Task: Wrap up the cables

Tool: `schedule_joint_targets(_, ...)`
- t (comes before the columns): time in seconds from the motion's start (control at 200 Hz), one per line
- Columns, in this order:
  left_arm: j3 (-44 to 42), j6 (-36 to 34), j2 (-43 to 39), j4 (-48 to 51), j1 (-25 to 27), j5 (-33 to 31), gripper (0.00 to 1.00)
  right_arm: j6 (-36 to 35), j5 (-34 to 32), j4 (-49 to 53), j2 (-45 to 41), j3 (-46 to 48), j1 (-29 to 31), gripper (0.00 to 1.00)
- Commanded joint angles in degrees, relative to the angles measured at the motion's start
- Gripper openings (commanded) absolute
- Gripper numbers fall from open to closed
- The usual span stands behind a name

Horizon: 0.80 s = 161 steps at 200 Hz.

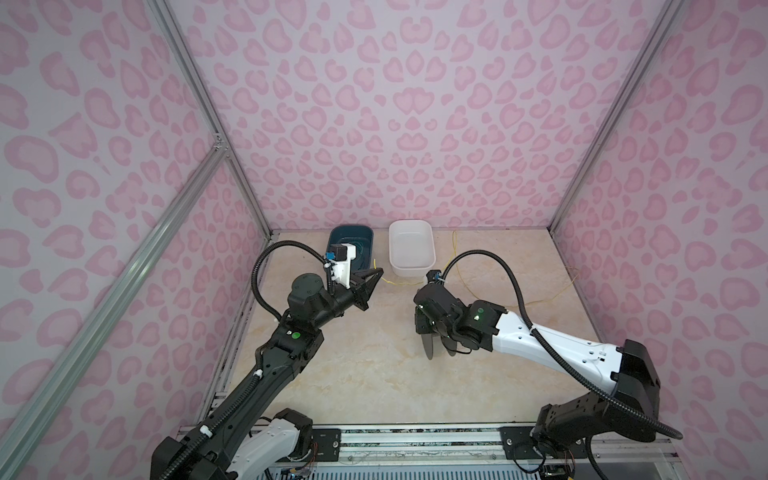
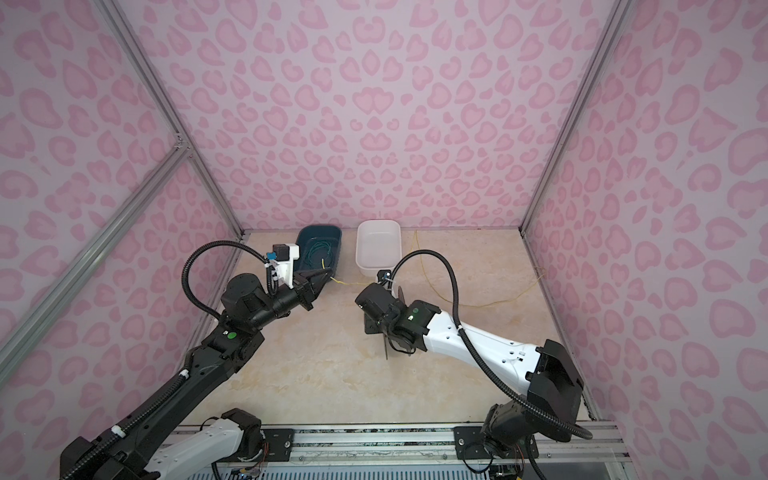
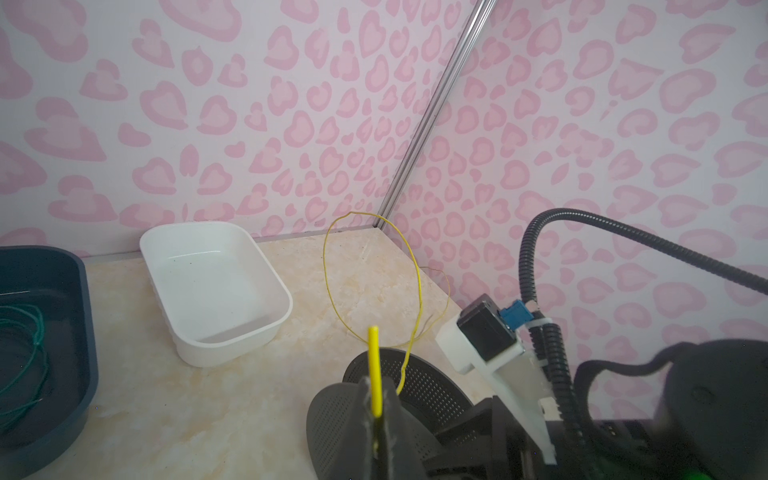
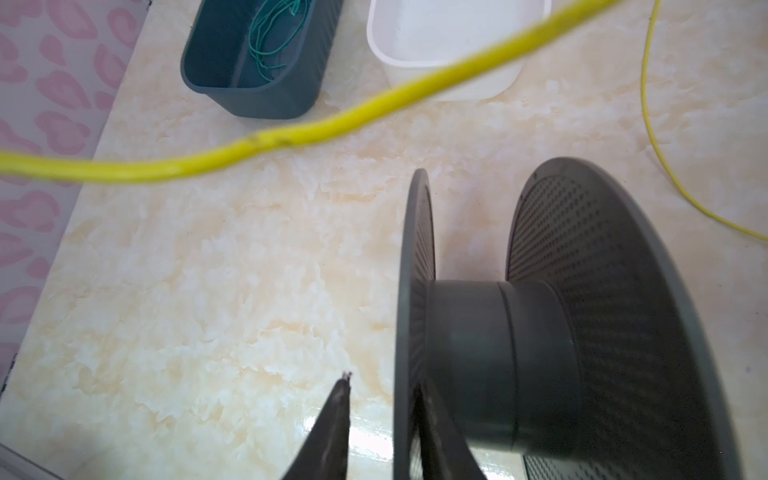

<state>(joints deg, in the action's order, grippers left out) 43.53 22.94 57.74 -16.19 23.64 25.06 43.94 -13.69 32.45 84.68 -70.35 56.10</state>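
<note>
The dark grey spool (image 4: 496, 360) is standing upright on its edges. My right gripper should grip one spool disc (image 4: 416, 272) and tip the spool flat before it takes the yellow cable.
The yellow cable (image 3: 326, 266) is thin and loops over the marble tabletop near the back right corner. One end of the cable (image 1: 397, 283) rises into my left gripper (image 3: 376, 409), which is shut on it with a short tip sticking out past the fingers. A stretch of the cable (image 4: 353, 116) crosses close in front of the right wrist camera. A dark grey spool (image 4: 498, 357) with perforated flanges stands on the table. My right gripper (image 4: 384, 386) is open, its jaws on either side of one flange with a gap between flange and outer finger (image 4: 338, 399).
A dark teal bin (image 1: 369, 241) holding a green wire (image 2: 318, 249) stands at the back. A white bin (image 1: 409, 272) sits beside it. Patterned walls close in the back and both sides. Black arm hoses arch above both wrists.
</note>
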Motion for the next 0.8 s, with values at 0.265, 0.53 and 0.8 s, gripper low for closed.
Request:
schedule_joint_targets(0.265, 0.85, -0.04, 0.37, -0.95, -0.04, 0.20, 0.04, -0.61, 0.06, 0.69, -3.16, -0.36, 0.23, 0.34)
schedule_joint_targets(0.53, 1.05, -0.04, 0.69, -0.95, -0.04, 0.33, 0.03, -1.20, 0.95, 0.12, -4.35, -1.18, 0.36, 0.35)
schedule_joint_targets(0.8, 0.86, -0.10, 0.57, -0.95, -0.04, 0.29, 0.04, -1.56, 0.10, 0.95, -5.20, 0.56, 0.96, 0.36)
